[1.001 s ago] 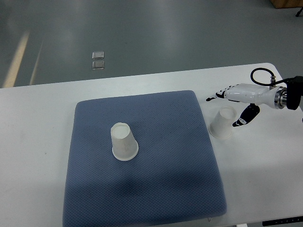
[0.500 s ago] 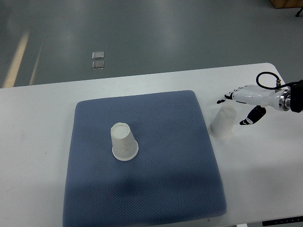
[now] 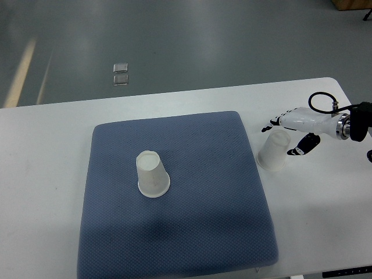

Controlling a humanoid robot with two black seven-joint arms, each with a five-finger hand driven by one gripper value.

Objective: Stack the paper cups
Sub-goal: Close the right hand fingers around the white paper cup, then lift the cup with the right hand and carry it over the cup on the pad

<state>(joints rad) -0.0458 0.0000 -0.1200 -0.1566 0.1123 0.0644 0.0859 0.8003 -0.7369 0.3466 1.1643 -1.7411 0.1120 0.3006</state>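
My gripper will stack the second paper cup, which will slide down over nearly all of the cup on the mat because that cup narrows upward.
One white paper cup stands upside down on the blue mat, left of its middle. A second white paper cup stands upside down on the white table, just right of the mat's right edge. My right hand reaches in from the right edge, its fingers spread open around the top of this second cup, with fingertips above it and the thumb to its right. It holds nothing. The left arm does not show.
The white table carries the mat. Its right edge runs close behind the right wrist, where a black cable loops. Grey floor with a small square fitting lies beyond the table's far edge.
My right hand drew back to the right, then returned left toward the cup by the mat's edge. Both cups stayed where they were.
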